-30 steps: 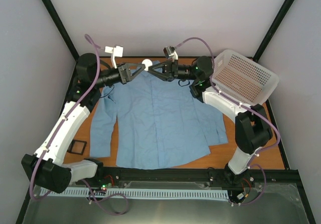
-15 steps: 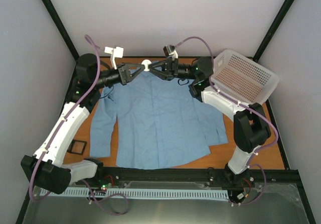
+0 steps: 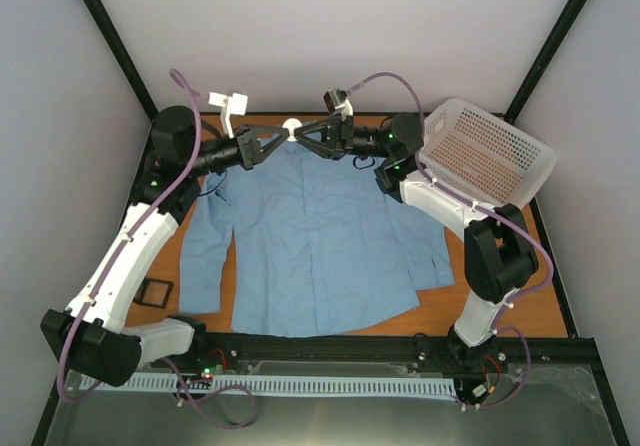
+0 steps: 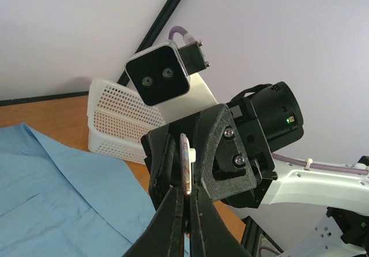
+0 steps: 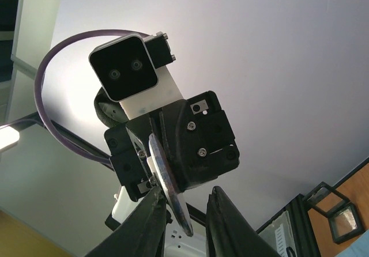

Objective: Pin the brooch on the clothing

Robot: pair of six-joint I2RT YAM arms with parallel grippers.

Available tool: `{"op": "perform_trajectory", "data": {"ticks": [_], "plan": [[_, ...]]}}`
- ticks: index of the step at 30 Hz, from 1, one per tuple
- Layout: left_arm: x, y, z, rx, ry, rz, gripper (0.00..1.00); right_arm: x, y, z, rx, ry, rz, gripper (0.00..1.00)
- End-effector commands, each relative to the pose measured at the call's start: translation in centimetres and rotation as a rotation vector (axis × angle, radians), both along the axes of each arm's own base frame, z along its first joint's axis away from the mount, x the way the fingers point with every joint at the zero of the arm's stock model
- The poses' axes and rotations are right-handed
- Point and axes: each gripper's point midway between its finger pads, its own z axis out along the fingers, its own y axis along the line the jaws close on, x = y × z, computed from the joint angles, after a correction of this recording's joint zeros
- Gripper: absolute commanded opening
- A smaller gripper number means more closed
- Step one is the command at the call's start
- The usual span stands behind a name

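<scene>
My right gripper is open, and the brooch lies at a slant across its fingers. Next, I line up both grippers before my right gripper closes on the brooch's near edge.
The light blue shirt lies flat on the table, collar at the back. Above the collar my two grippers meet tip to tip. My left gripper is shut on the small round brooch, which stands edge-on between its fingertips in the left wrist view. My right gripper is open with its fingers on either side of the brooch. The disc lies close to one right finger, with a gap to the other. The shirt also shows below in the left wrist view.
A white perforated basket stands tilted at the back right, close behind the right arm, and shows in the left wrist view. A small black square tray lies at the front left, next to the shirt sleeve.
Both grippers and the brooch are in practically the same place as before. They stay tip to tip, and the shirt has not moved.
</scene>
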Motion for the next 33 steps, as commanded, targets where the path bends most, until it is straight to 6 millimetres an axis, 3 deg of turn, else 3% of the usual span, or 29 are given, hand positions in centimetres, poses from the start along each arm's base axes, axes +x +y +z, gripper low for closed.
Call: {"op": "perform_trajectory", "data": {"ticks": [1, 14, 23, 26, 33], "plan": [[-1.5, -0.4, 3.1, -0.005, -0.114, -0.027, 0.01, 0.0, 0.5, 0.2, 0.003, -0.012, 0.010, 0.19], [-2.4, -0.7, 4.1, 0.004, -0.181, -0.054, 0.01, 0.8, 1.3, -1.5, -0.077, 0.032, -0.003, 0.14], [-2.7, -0.7, 3.8, 0.063, -0.214, -0.067, 0.01, 1.2, 1.6, -1.8, -0.108, 0.075, 0.002, 0.18], [-2.7, -0.6, 3.7, 0.058, -0.213, -0.059, 0.01, 1.2, 1.5, -1.8, -0.105, 0.077, 0.001, 0.25], [-3.0, -0.6, 3.6, 0.061, -0.232, -0.063, 0.01, 1.2, 1.7, -2.1, -0.115, 0.129, 0.024, 0.25]]}}
